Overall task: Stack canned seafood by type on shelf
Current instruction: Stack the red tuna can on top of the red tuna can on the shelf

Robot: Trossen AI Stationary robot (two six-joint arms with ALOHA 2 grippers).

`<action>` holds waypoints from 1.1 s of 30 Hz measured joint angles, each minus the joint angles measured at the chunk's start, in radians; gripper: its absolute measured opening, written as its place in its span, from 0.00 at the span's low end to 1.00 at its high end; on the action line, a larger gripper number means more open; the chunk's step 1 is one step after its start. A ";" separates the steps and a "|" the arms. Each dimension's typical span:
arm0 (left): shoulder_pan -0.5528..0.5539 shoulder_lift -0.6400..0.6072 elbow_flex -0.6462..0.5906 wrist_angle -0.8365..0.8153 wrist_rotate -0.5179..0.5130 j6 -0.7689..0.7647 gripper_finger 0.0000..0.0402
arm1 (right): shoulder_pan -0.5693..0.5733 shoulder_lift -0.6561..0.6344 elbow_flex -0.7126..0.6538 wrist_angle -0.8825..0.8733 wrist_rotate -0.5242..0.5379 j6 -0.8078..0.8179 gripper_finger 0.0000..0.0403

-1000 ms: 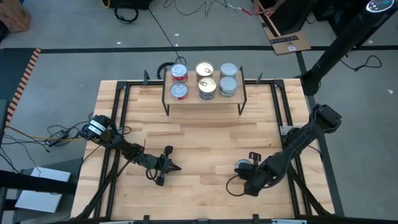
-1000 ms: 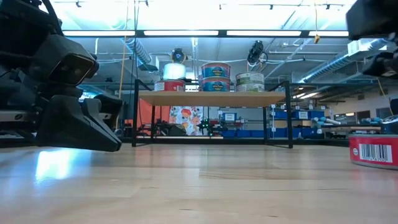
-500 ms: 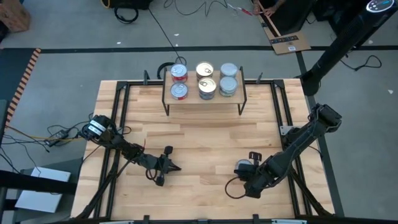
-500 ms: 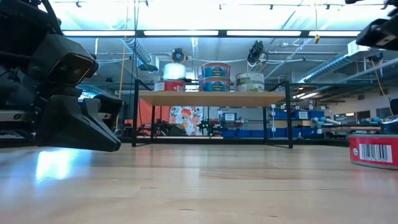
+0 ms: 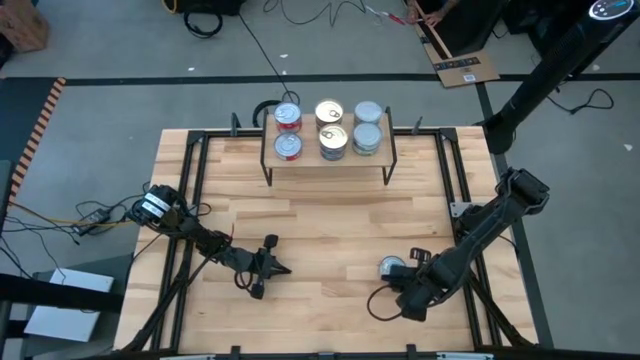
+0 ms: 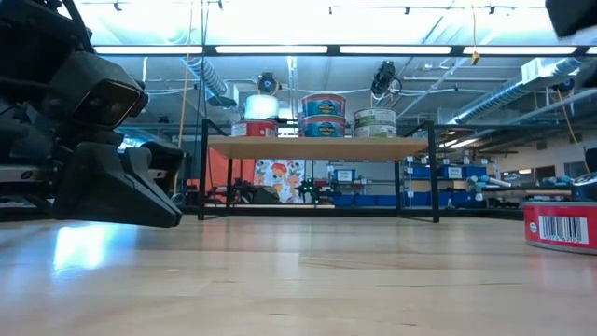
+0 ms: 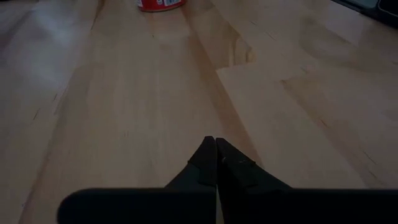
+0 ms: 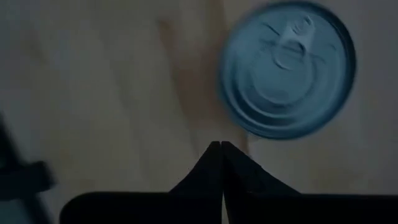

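Note:
The red-sided tin (image 5: pixel 392 265) is a long way from my left gripper and its matching column, so next my right gripper slides it toward the table's middle (image 5: pixel 338 252) first.
The shelf (image 5: pixel 328 152) stands at the table's far edge and carries more than six tins, some stacked, in three columns: red-sided (image 5: pixel 288 118), gold-topped (image 5: pixel 329 112) and silver-topped (image 5: pixel 367 112). In the low view some of them (image 6: pixel 323 115) sit one on another. One red-sided tin (image 5: pixel 389 267) with a bluish pull-tab top (image 8: pixel 286 68) stands upright on the table, near right; its barcode side (image 6: pixel 560 226) shows in the low view. My right gripper (image 5: pixel 411 262) (image 8: pixel 221 146) hangs shut above the table just beside this tin. My left gripper (image 5: pixel 272 264) (image 7: pixel 216 145) is shut, low over the near left, pointing at the tin (image 7: pixel 160 4).
Black frame rails (image 5: pixel 190 200) run along the table's left and right sides. Bare wood (image 5: pixel 330 225) lies between the shelf's black legs and both grippers. Cables and a cardboard piece (image 5: pixel 462 68) lie on the floor beyond the table.
My right gripper has drawn back from over the loose tin toward the table's right and risen, part of the arm still showing in the low view's top corner. The tin's top now shows uncovered from above. The tin itself has stayed in place.

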 joint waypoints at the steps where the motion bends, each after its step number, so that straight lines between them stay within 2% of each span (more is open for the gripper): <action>1: 0.000 0.000 0.000 0.000 0.000 0.000 0.00 | 0.000 0.000 -0.016 0.000 0.000 0.007 0.01; 7: 0.000 0.000 0.000 -0.001 0.000 0.000 0.00 | -0.001 0.001 -0.080 0.012 -0.028 0.014 0.02; 12: 0.000 0.000 0.000 -0.001 -0.001 0.000 0.00 | 0.000 0.001 -0.116 0.095 -0.038 0.014 0.01; 19: 0.000 0.000 0.000 -0.001 -0.002 -0.001 0.00 | -0.020 0.001 -0.148 0.231 0.031 -0.006 0.01; 25: 0.000 0.000 0.000 -0.001 -0.002 -0.001 0.00 | -0.050 0.001 -0.148 0.319 0.102 -0.093 0.01; 33: 0.000 0.000 0.000 -0.001 -0.002 0.000 0.00 | -0.071 0.001 -0.103 0.328 0.085 -0.163 0.01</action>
